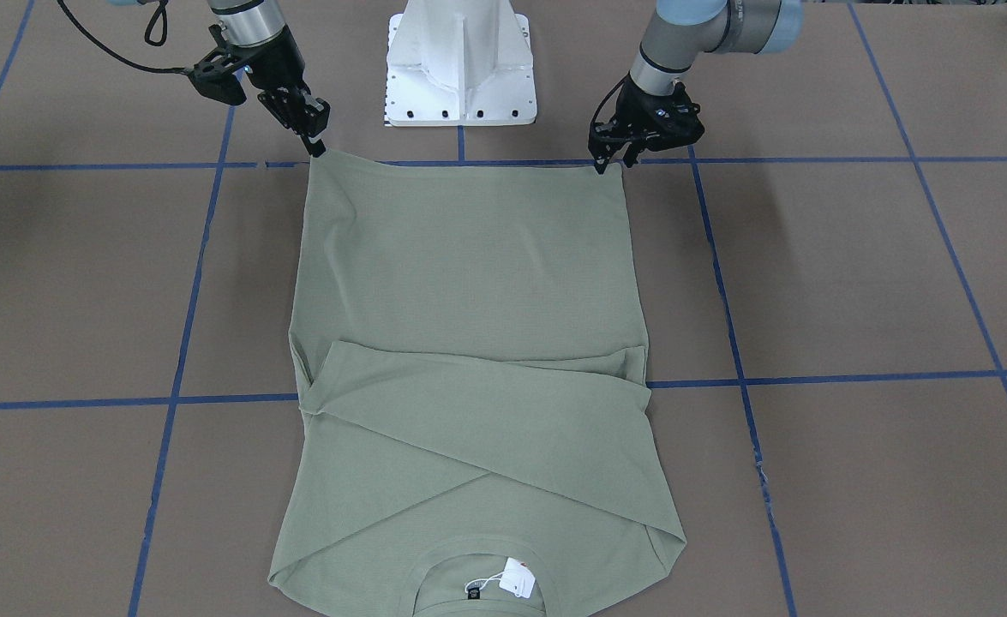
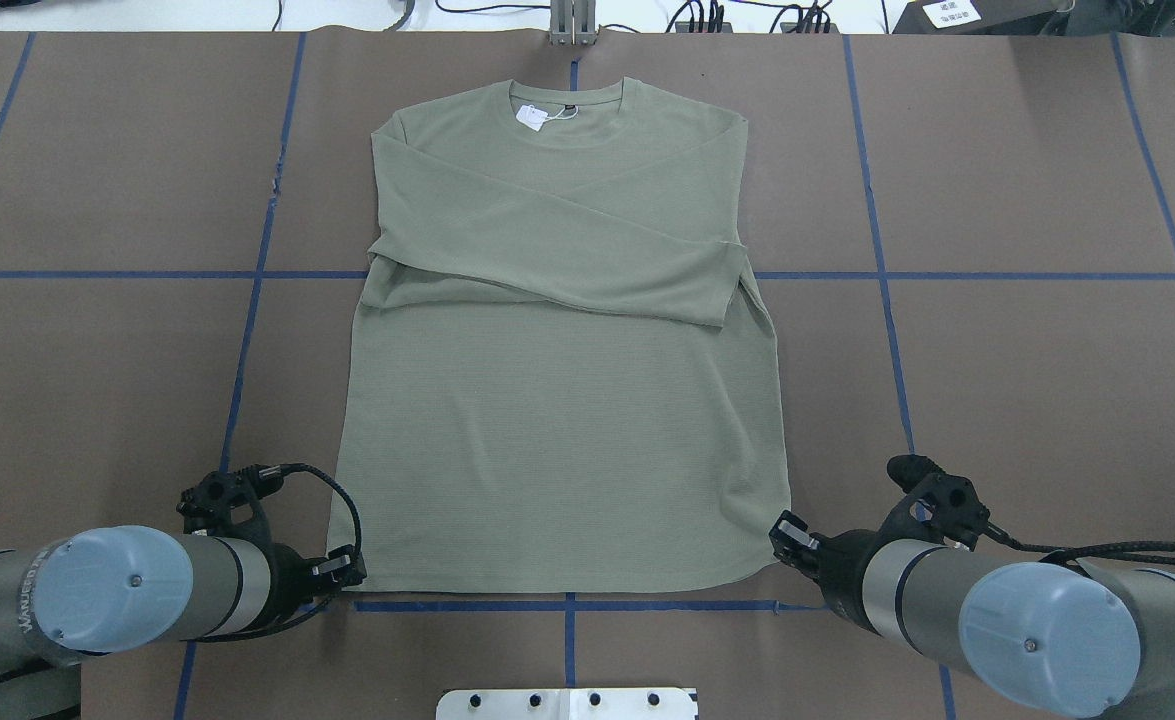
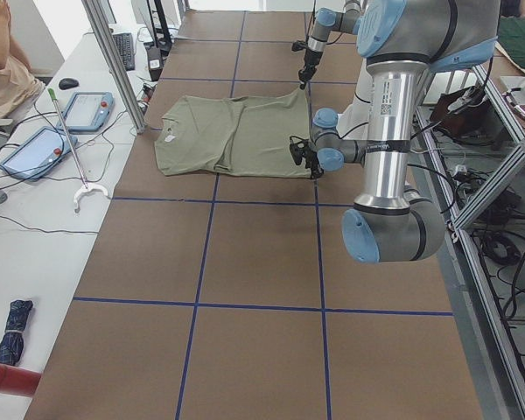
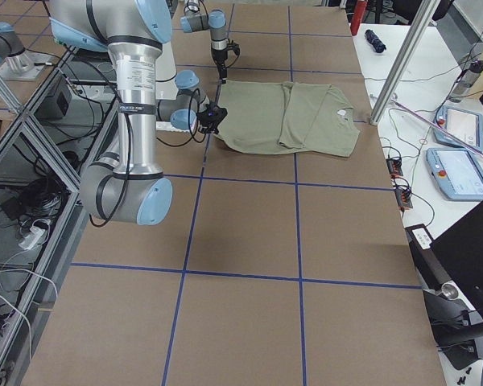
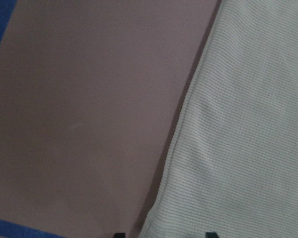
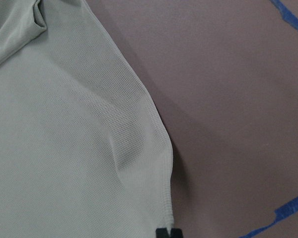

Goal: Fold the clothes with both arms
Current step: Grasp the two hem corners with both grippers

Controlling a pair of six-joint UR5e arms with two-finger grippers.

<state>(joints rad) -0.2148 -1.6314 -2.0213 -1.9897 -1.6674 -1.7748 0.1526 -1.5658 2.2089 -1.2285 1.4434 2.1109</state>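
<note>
My grippers will lift both corners, and the hem's middle (image 1: pixel 466 168) will sag between my grippers, because the hem hangs down in a soft curve (image 1: pixel 353 158) beside my right gripper.
The pale sage-green shirt (image 1: pixel 469 283) lies flat on the brown table, sleeves folded across the chest, neck and white tag (image 1: pixel 518 578) away from the robot. In the overhead view the shirt (image 2: pixel 557 430) has its hem toward me. My left gripper (image 1: pixel 612 163) is open at the hem's left corner; in the left wrist view (image 5: pixel 164 234) its tips straddle the shirt's edge (image 5: pixel 248 124). My right gripper (image 1: pixel 318 146) is shut on the hem's right corner; in the right wrist view (image 6: pixel 169 232) its tips meet at the end of the hem (image 6: pixel 166 213).
The white pedestal base (image 1: pixel 460 64) stands between the arms just behind the hem. Blue tape lines (image 2: pixel 877 275) grid the brown table. A side bench with tablets (image 3: pixel 87 109) and a metal post (image 3: pixel 114 61) lies beyond the shirt's neck end.
</note>
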